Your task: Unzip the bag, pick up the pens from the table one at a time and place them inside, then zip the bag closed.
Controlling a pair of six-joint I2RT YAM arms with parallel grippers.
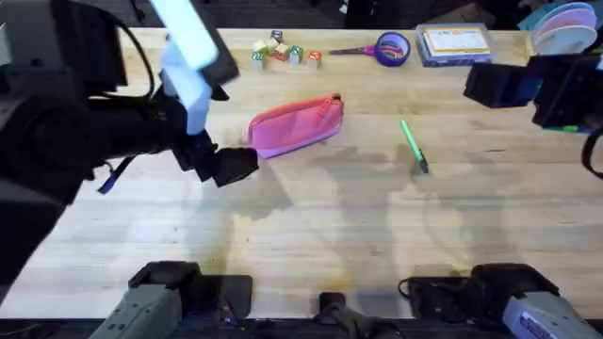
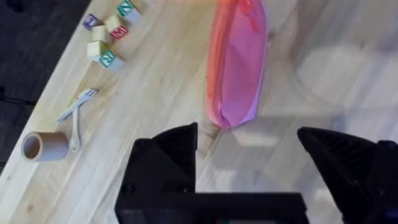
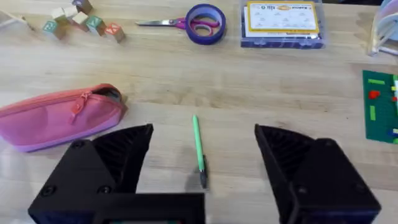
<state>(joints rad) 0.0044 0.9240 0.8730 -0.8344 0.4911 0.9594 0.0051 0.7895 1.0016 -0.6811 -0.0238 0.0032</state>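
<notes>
The pink bag (image 1: pixel 296 127) will unzip toward the robot's left gripper when the robot drags the small pull (image 1: pixel 334 98), because the small pull sits at the end opposite that gripper.
The pink bag (image 1: pixel 295 124) lies on the table (image 1: pixel 330 226) left of centre, with its zipper along the top and a small pull (image 3: pixel 77 103). One green pen (image 1: pixel 414 146) with a dark tip lies to the bag's right. My left gripper (image 1: pixel 234 163) hovers just off the bag's near-left end. In the left wrist view it (image 2: pixel 249 155) is open, with the bag (image 2: pixel 239 62) just beyond the fingertips. My right gripper (image 1: pixel 485 85) hangs high at the right. It (image 3: pixel 204 160) is open, with the pen (image 3: pixel 198 144) lying on the table between its fingers.
Wooden letter blocks (image 1: pixel 283 52), purple-handled scissors with a purple tape roll (image 1: pixel 391 47), a clear plastic box (image 1: pixel 454 42) and stacked plates (image 1: pixel 565 24) line the far edge. A cardboard roll (image 2: pixel 43 146) and a wooden fork (image 2: pixel 78 115) lie at the far left. A green baseplate (image 3: pixel 379 106) sits right.
</notes>
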